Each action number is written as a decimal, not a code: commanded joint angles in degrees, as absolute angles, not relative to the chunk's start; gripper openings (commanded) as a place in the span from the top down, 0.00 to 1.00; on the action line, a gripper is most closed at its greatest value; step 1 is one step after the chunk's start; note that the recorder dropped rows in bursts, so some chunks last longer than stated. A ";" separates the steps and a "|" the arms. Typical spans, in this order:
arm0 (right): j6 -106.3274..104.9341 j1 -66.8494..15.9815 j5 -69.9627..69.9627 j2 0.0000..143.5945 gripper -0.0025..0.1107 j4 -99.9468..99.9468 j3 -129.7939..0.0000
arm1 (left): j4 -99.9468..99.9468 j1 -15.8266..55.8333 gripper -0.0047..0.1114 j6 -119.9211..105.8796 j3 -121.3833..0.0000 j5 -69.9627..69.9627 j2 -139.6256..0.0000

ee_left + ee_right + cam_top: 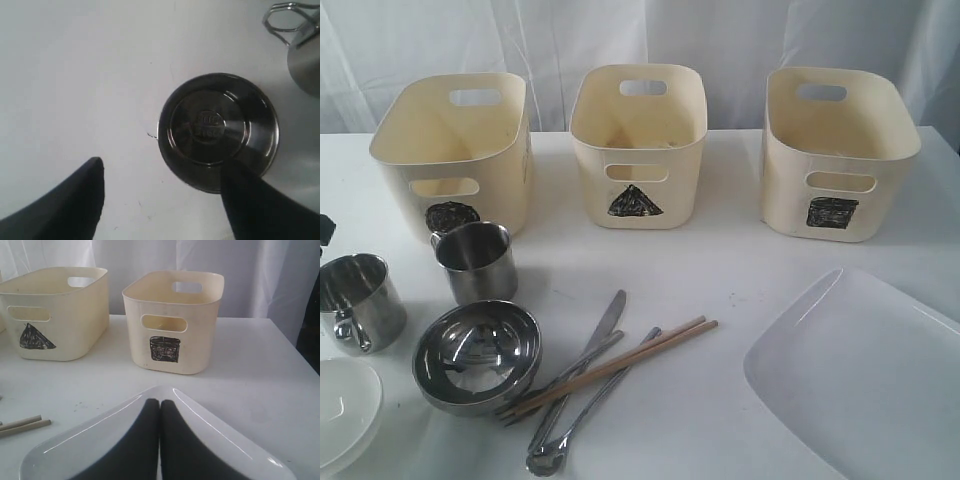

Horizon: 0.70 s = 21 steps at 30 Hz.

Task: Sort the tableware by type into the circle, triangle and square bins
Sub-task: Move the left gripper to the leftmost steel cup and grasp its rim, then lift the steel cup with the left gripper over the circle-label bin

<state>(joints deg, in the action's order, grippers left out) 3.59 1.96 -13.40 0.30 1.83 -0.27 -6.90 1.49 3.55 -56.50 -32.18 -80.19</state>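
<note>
One open finger is over the mug's opening (pixel 210 127) and the other is outside the mug's rim. My left gripper should keep moving down until it closes on the mug's side (pixel 164 147).
Two steel mugs (pixel 360 300) (pixel 475 260) stand at the left, beside a steel bowl (pixel 477 355) and a small white bowl (pixel 342 408). Knife (pixel 605 325), fork (pixel 570 368), spoon (pixel 575 425) and wooden chopsticks (pixel 620 365) lie crossed in the middle. The large white plate (pixel 865 375) lies at the right. Only a dark bit of my left gripper (pixel 325 232) shows at the left edge. In the left wrist view my left gripper (pixel 165 172) is open above a mug (pixel 217 131), one fingertip (pixel 237 180) overlapping its rim. My right gripper (pixel 160 402) is shut and empty over the plate (pixel 90 440).
Three cream bins stand at the back: circle bin (pixel 455 155), triangle bin (pixel 638 145), square bin (pixel 835 150). The second mug's wire handle (pixel 282 20) shows near the left gripper. Chopstick ends (pixel 20 424) lie beside the plate. White curtain hangs behind the table.
</note>
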 commanded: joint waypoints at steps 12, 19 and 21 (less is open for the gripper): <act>5.45 1.70 -13.22 0.00 0.98 1.98 0.00 | -10.44 1.79 0.35 6.64 -56.62 -24.33 -87.11; 5.45 1.70 -13.22 0.00 0.98 1.98 0.00 | -10.99 1.31 0.35 15.42 -56.62 -21.08 -93.22; 5.45 1.70 -13.22 0.00 0.98 1.98 0.00 | -10.99 1.31 0.35 16.23 -56.62 -21.07 -93.97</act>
<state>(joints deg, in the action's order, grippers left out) 5.09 1.96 -13.40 0.30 1.83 -0.27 -10.67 1.49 13.41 -56.50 -20.89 -92.92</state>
